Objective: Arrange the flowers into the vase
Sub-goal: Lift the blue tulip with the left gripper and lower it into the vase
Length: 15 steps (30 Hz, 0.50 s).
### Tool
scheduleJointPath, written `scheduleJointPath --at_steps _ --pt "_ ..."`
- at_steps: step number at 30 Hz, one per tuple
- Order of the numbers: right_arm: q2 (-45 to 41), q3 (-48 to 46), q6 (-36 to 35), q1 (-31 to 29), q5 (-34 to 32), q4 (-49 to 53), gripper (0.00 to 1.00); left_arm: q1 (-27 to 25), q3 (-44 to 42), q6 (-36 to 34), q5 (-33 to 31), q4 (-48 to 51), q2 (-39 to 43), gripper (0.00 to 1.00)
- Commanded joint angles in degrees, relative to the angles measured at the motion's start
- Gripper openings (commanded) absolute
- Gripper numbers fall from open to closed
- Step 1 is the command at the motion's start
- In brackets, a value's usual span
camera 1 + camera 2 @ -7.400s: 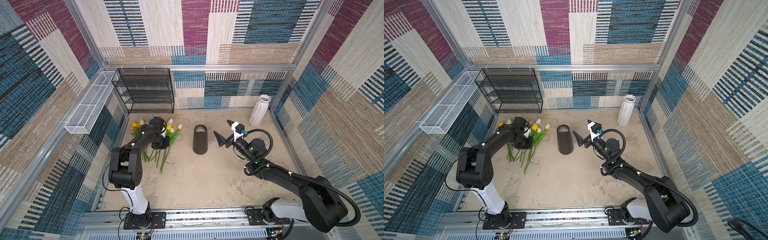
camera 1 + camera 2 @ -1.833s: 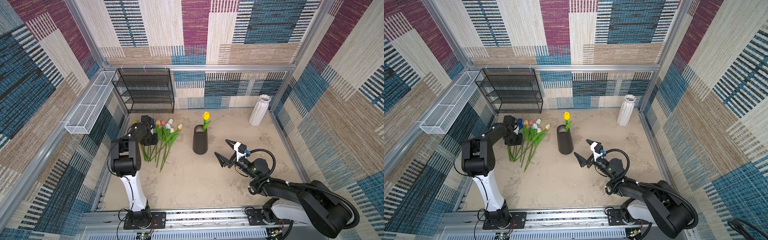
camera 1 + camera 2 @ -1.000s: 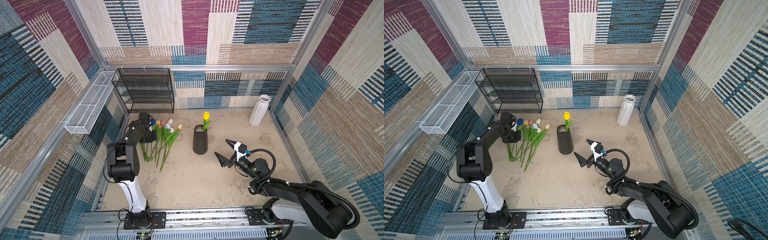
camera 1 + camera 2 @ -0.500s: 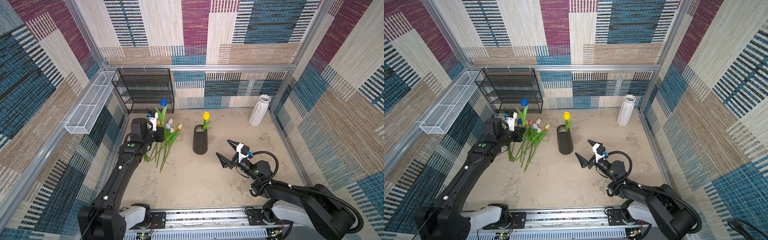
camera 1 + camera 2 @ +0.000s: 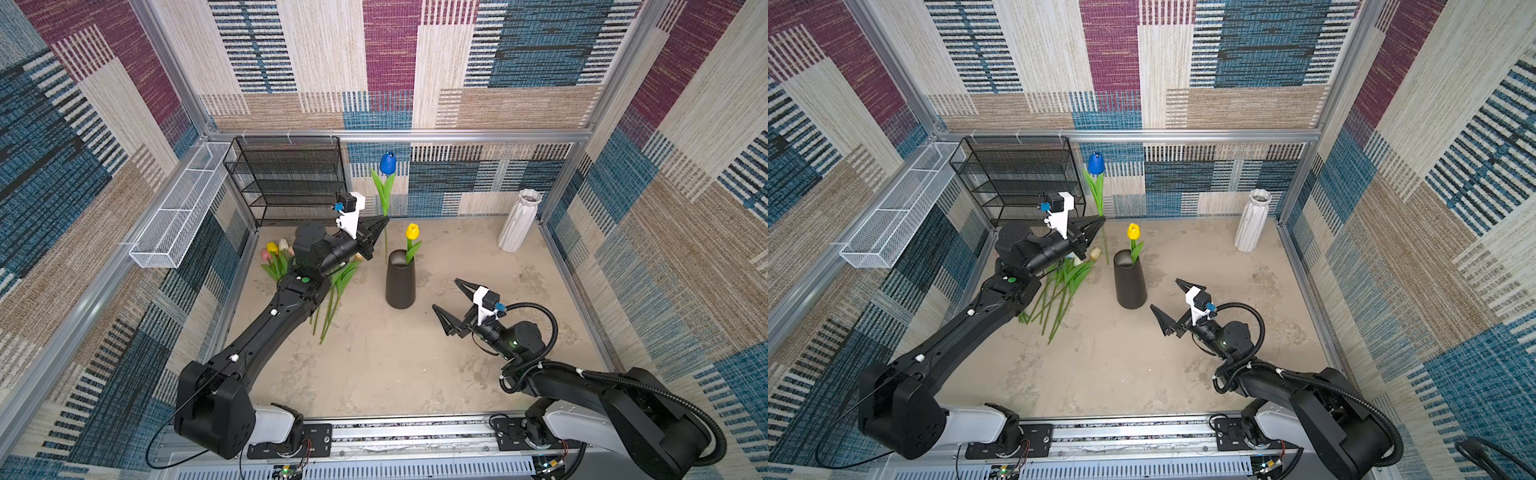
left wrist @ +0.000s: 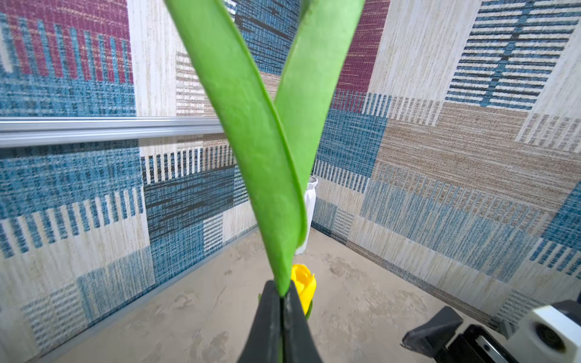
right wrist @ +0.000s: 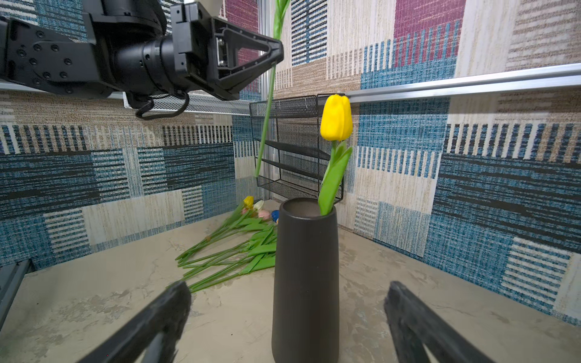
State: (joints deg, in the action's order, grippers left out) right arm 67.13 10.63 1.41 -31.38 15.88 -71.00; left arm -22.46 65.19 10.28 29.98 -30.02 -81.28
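Observation:
The blue tulip's stem end (image 7: pixel 257 173) hangs down, higher than the dark vase's opening (image 7: pixel 301 207), so my left gripper keeps moving there and going down until the stem stands inside.
My left gripper (image 5: pixel 384 221) (image 6: pixel 280 294) is shut on the stem of a blue tulip (image 5: pixel 388 163) (image 5: pixel 1095 163), which it holds upright in the air. The stem's lower end (image 7: pixel 257 169) hangs just left of the dark vase (image 5: pixel 400 286) (image 7: pixel 305 276), higher than its mouth. Its green leaves (image 6: pixel 261 157) fill the left wrist view. A yellow tulip (image 5: pixel 412 231) (image 7: pixel 336 118) stands in the vase. The other flowers (image 5: pixel 282 257) (image 7: pixel 239 245) lie in a pile on the floor, left of the vase. My right gripper (image 5: pixel 445 294) (image 7: pixel 287 290) is open, low, facing the vase from the right.
A white ribbed vase (image 5: pixel 519 224) stands in the back right corner. A black mesh shelf (image 5: pixel 291 178) stands against the back wall on the left, and a white wire basket (image 5: pixel 183 208) hangs on the left wall.
My left gripper has carried the blue tulip up and to the right, from over the pile to beside the vase. The right arm has hardly moved.

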Motion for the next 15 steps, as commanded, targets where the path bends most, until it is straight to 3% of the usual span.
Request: scheduleJointPath --at_steps 1,8,15 --pt "-0.25 -0.20 -0.18 0.00 -0.07 -1.75 1.00 -0.21 0.06 0.67 -0.03 -12.48 -3.87 0.00" --pt "-0.16 -0.44 -0.15 0.00 0.64 -2.30 1.00 -0.39 -0.99 0.59 -1.01 -21.81 -11.05 0.00" --pt "-0.08 -0.44 -0.43 0.00 0.47 -2.30 1.00 -0.73 -3.61 0.48 -1.19 -24.65 -14.31 0.00"
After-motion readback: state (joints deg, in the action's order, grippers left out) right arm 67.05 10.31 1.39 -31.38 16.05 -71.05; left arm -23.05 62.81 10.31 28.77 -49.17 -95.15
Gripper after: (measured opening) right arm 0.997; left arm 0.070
